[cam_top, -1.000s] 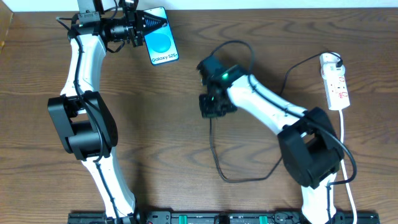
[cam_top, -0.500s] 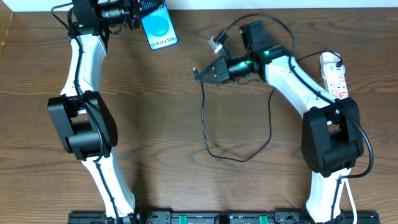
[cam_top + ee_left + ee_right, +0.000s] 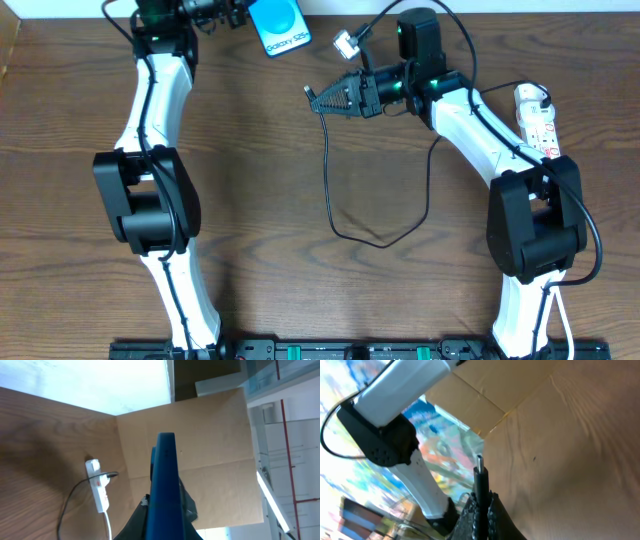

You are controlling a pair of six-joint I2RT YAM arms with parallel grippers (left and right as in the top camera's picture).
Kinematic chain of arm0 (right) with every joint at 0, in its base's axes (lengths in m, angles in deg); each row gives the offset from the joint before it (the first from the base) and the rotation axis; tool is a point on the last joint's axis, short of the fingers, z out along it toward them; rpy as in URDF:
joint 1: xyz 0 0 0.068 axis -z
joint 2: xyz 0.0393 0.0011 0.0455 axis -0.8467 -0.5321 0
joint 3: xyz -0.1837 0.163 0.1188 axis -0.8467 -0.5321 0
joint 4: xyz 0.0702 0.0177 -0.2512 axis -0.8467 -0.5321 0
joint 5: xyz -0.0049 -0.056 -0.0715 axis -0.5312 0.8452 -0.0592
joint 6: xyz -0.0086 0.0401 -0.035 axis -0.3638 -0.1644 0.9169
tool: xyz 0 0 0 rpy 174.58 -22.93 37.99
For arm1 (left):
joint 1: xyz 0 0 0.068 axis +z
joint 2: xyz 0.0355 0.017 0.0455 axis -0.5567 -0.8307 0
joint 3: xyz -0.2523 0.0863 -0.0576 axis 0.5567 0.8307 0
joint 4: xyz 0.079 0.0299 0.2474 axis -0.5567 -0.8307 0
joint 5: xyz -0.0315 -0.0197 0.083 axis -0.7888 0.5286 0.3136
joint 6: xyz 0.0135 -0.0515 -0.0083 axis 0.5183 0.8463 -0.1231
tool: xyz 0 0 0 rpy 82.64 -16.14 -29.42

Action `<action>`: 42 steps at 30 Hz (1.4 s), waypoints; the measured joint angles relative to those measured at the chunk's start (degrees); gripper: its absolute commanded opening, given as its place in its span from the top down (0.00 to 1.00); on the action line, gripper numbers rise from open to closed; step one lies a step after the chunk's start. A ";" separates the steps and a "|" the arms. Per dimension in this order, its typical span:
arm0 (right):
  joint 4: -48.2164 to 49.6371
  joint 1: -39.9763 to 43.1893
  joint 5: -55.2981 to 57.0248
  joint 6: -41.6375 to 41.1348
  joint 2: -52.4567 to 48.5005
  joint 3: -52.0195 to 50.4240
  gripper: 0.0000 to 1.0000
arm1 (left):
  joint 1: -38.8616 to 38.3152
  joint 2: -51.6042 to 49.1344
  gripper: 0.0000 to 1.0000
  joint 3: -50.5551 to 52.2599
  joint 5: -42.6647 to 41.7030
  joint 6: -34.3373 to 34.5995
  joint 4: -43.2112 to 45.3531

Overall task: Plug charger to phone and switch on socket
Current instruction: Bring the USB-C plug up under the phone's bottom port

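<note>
The connector (image 3: 308, 90) sits at a slant short of the phone's bottom edge (image 3: 290, 50), so my right gripper should straighten the connector and bring its tip outward to that edge while my left gripper shifts the phone slightly to the right.
The phone (image 3: 280, 24), screen glowing blue, is held raised at the table's far edge by my left gripper (image 3: 242, 14), which is shut on it; in the left wrist view it shows edge-on (image 3: 162, 490) between the jaws. My right gripper (image 3: 318, 99) is shut on the charger's connector end (image 3: 479, 477), its metal tip pointing up, to the right of and below the phone. The black cable (image 3: 340, 200) hangs from it and loops over the table to the power strip. The white power strip (image 3: 538, 130) lies at the right edge; it also shows in the left wrist view (image 3: 98, 485).
The white cord (image 3: 557, 250) runs from the power strip down the right side. A brown cardboard panel (image 3: 200, 455) stands behind the table. Both arms reach over the table's far half.
The left gripper has carried the phone to the right and up along the far edge. The right gripper has shifted slightly left and up with the connector, and the cable loop has followed.
</note>
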 measured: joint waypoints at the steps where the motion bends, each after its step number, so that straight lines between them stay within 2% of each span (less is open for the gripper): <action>1: 2.08 0.00 0.00 -0.98 0.00 0.00 0.99 | -0.42 0.00 0.94 0.00 0.46 0.28 0.02; 6: 15.82 0.07 0.44 -10.38 0.00 0.02 0.99 | -2.10 0.00 0.92 0.00 1.75 1.01 0.04; 13: 26.77 0.17 1.92 -21.55 0.00 0.09 0.99 | -2.34 0.00 0.93 0.00 1.86 0.50 0.04; 29: 27.08 2.36 6.05 -30.08 0.00 0.09 0.99 | -0.04 0.00 0.92 0.00 4.76 2.69 0.02; 42: 27.08 2.54 7.23 -31.28 0.00 0.09 0.99 | -2.69 0.00 0.93 0.00 5.01 2.69 0.02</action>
